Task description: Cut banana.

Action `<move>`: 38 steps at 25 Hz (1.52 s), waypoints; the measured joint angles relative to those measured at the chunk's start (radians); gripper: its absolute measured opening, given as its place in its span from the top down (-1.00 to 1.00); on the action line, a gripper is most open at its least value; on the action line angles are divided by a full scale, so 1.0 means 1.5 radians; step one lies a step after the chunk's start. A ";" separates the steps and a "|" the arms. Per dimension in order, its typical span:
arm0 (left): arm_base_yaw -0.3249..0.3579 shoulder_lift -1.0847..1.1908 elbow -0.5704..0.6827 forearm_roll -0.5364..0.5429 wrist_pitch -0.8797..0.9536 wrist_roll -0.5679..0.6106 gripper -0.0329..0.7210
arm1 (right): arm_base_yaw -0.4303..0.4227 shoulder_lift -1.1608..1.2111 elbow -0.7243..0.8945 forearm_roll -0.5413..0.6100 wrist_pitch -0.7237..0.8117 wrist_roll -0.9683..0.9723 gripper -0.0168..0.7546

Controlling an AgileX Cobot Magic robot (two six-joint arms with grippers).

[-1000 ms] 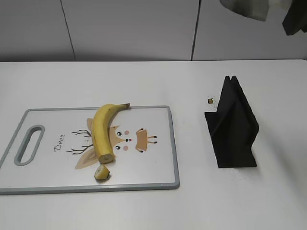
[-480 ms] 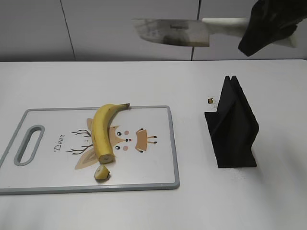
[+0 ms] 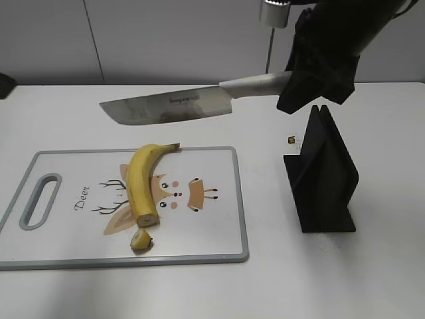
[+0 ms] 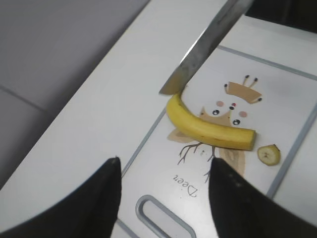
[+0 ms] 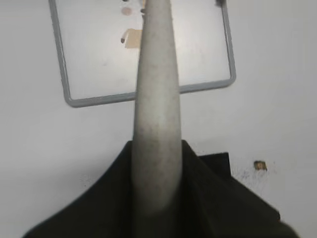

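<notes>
I expect the banana's next slice (image 3: pixel 145 212) to stay next to the stub (image 3: pixel 141 240) when I push the knife through, because the stub lies close to the banana's flat cut side.
The yellow banana (image 3: pixel 141 179) lies on the deer-print cutting board (image 3: pixel 212 226), dark stem tip at the far end and flat cut face toward the front. It also shows in the left wrist view (image 4: pixel 208 131). My right gripper (image 3: pixel 302 80) is shut on the pale handle (image 5: pixel 156 114) of a knife. Its blade (image 3: pixel 169 106) hangs level in the air above and behind the banana, not touching it. My left gripper (image 4: pixel 163 171) is open and empty, high above the board's handle end.
A small cut-off banana stub (image 3: pixel 141 240) lies on the board just in front of the banana's cut face. A black knife stand (image 3: pixel 322 173) stands right of the board. A tiny brown scrap (image 3: pixel 291 140) lies on the table behind the stand.
My right gripper has come down and to the left with the knife, from the top right corner to high above the knife stand. The banana and stub have not moved.
</notes>
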 joint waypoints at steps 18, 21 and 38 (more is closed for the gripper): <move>-0.058 0.310 -0.076 0.025 0.049 0.087 -0.55 | 0.000 0.117 -0.024 0.142 -0.002 -0.234 0.53; -0.058 0.327 -0.076 0.033 0.047 0.088 -0.46 | 0.000 0.121 -0.027 0.147 -0.008 -0.244 0.53; -0.098 0.348 -0.002 0.113 -0.005 -0.038 0.93 | 0.029 0.121 0.076 0.145 -0.100 -0.244 0.53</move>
